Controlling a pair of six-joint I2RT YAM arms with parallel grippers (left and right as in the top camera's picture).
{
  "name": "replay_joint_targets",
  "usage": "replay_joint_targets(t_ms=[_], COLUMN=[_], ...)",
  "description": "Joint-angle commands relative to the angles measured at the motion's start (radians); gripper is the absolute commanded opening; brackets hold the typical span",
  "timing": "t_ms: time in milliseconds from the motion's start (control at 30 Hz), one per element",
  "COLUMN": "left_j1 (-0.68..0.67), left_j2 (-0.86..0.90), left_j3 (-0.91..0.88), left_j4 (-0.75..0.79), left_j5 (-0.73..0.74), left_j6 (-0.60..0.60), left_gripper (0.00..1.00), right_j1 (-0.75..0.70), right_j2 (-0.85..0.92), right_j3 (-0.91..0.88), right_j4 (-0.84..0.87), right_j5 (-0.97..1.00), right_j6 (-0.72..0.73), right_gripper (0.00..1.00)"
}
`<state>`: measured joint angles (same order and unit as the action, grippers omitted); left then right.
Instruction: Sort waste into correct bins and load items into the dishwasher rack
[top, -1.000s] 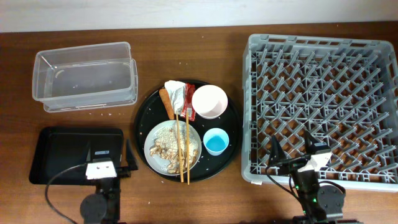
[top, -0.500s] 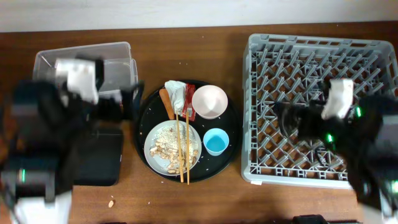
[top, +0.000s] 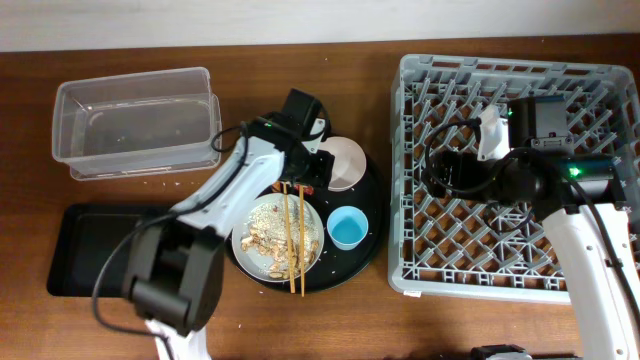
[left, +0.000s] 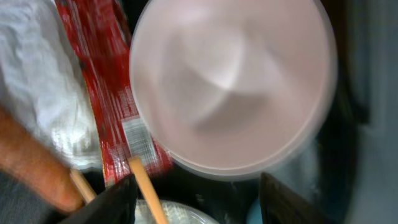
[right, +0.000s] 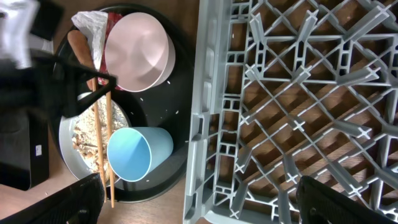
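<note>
My gripper will lift the chopstick nearer the cup (top: 302, 240) by itself and leave the other chopstick on the plate, because a gap runs (top: 296, 228) between the two.
The round white plate (top: 262, 232) with rice and scraps, chopsticks (top: 293, 240), light-blue cup (top: 347, 228) and white bowl (top: 345, 160) sit on the round black tray (top: 372, 235). My left gripper (top: 305, 175) is open low over the tray's back. The left wrist view shows the bowl (left: 230, 81), red wrapper (left: 106, 93), tissue (left: 37, 81), sausage (left: 31, 174) and a chopstick (left: 146, 193) just ahead of the open fingers (left: 199, 205). My right gripper (top: 440, 170) is open and empty over the grey rack (top: 520, 80), near its left side.
The clear tub (top: 135, 120) stands at the back left and the shallow black tray (top: 90, 250) at the front left. The right wrist view shows the rack's wall (right: 205, 124), the cup (right: 134, 152) and the bowl (right: 138, 59).
Both arms left their rest spots at the table's front. The left arm reached out over the round tray beside the bowl. The right arm moved up over the rack.
</note>
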<state>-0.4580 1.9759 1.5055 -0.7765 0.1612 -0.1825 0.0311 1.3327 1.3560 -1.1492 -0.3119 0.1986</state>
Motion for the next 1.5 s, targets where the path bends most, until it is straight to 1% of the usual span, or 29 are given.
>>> replay_joint_targets(t_ms=[0, 33, 100, 200, 267, 300, 333, 367, 400, 433, 467, 500, 567, 667, 733, 767, 800, 933, 1000, 1067, 1133, 1167, 1233, 1300, 1333, 1367, 1400, 1433, 1467], left_j1=[0.003, 0.003, 0.002, 0.014, 0.058, 0.092, 0.142, 0.195, 0.223, 0.238, 0.235, 0.212, 0.17, 0.159, 0.159, 0.159, 0.15, 0.102, 0.076, 0.024, -0.035, -0.069, -0.113, -0.143, -0.145, -0.144, -0.144, -0.144, -0.143], left_j2=[0.091, 0.104, 0.101, 0.067, 0.002, -0.046, -0.103, -0.142, -0.157, -0.165, -0.169, -0.169, -0.174, -0.187, -0.187, -0.187, -0.18, -0.175, -0.175, -0.175, -0.175, -0.175, -0.177, -0.192, -0.204, -0.222, -0.235, -0.243, -0.245], left_j3=[0.007, 0.007, 0.021, 0.099, 0.187, 0.225, 0.238, 0.238, 0.238, 0.238, 0.238, 0.238, 0.238, 0.238, 0.238, 0.238, 0.234, 0.234, 0.234, 0.234, 0.234, 0.235, 0.235, 0.235, 0.235, 0.235, 0.235, 0.235, 0.236], left_j4=[0.068, 0.089, 0.091, 0.018, -0.1, -0.14, -0.134, -0.115, -0.12, -0.138, -0.168, -0.189, -0.191, -0.19, -0.195, -0.207, -0.221, -0.227, -0.228, -0.232, -0.236, -0.235, -0.236, -0.232, -0.23, -0.23, -0.229, -0.224, -0.223], left_j5=[-0.08, -0.08, -0.072, -0.072, -0.071, -0.015, 0.156, 0.373, 0.489, 0.549, 0.557, 0.557, 0.576, 0.552, 0.49, 0.376, 0.214, 0.23, 0.216, 0.196, 0.11, 0.101, 0.077, 0.068, 0.045, -0.004, -0.029, -0.031, -0.032], left_j6=[-0.042, -0.042, -0.042, -0.069, -0.122, -0.127, -0.123, -0.07, -0.046, -0.033, -0.027, 0.003, 0.047, 0.047, 0.053, 0.053, 0.053, 0.053, 0.053, 0.053, 0.053, 0.053, 0.053, 0.048, 0.038, 0.038, 0.039, 0.039, 0.039], left_gripper=[0.46, 0.22, 0.0, 0.01, 0.01, 0.0, 0.0, 0.0, 0.0, 0.0, 0.0, 0.0, 0.0, 0.0, 0.0, 0.0, 0.0, 0.0, 0.0, 0.0, 0.0, 0.0, 0.0, 0.0, 0.0, 0.0, 0.0, 0.19, 0.47], right_j1=[-0.005, -0.005, -0.005, -0.005, -0.005, -0.005, -0.005, -0.005, -0.005, -0.005, -0.004, 0.002, 0.028, 0.028, 0.028, 0.028, 0.028, 0.029, 0.04, 0.079, 0.122, 0.144, 0.166, 0.168, 0.168, 0.168, 0.167, 0.167, 0.164], right_j2=[-0.001, -0.001, -0.001, -0.001, -0.001, -0.001, -0.001, -0.001, -0.001, -0.001, -0.001, -0.001, -0.001, -0.002, -0.001, -0.001, -0.001, 0.0, 0.009, 0.027, 0.048, 0.065, 0.095, 0.136, 0.149, 0.156, 0.154, 0.149, 0.14], right_j3=[0.011, 0.011, 0.011, 0.011, 0.011, 0.011, 0.011, 0.011, 0.011, 0.011, 0.011, 0.011, 0.011, 0.011, 0.011, 0.011, 0.011, 0.01, 0.01, 0.01, 0.01, 0.01, 0.01, 0.01, 0.01, 0.01, 0.013, 0.016, 0.02], right_j4=[-0.008, -0.016, -0.023, -0.03, -0.044, -0.045, -0.043, -0.035, -0.024, -0.005, 0.024, 0.048, 0.071, 0.079, 0.092, 0.095, 0.095, 0.092, 0.099, 0.124, 0.153, 0.173, 0.18, 0.154, 0.145, 0.143, 0.145, 0.148, 0.148], right_j5=[0.009, 0.009, 0.009, 0.009, 0.01, 0.009, 0.008, -0.026, -0.084, -0.18, -0.285, -0.339, -0.338, -0.332, -0.332, -0.332, -0.331, -0.278, -0.278, -0.231, -0.101, -0.095, -0.043, 0.084, 0.088, 0.088, 0.088, 0.089, 0.104], right_j6=[-0.011, -0.011, -0.011, -0.011, -0.011, -0.011, -0.011, -0.011, -0.014, -0.05, -0.061, -0.061, -0.061, -0.064, -0.064, -0.064, -0.064, -0.06, -0.055, 0.029, 0.113, 0.133, 0.19, 0.212, 0.211, 0.211, 0.211, 0.209, 0.21], right_gripper=[0.98, 0.98, 0.98, 0.98, 0.98, 0.98, 0.98, 0.98, 0.91, 0.82, 0.79, 0.77, 0.77, 0.77, 0.77, 0.77, 0.77, 0.76, 0.69, 0.67, 0.67, 0.64, 0.54, 0.39, 0.25, 0.04, 0.04, 0.04, 0.04])
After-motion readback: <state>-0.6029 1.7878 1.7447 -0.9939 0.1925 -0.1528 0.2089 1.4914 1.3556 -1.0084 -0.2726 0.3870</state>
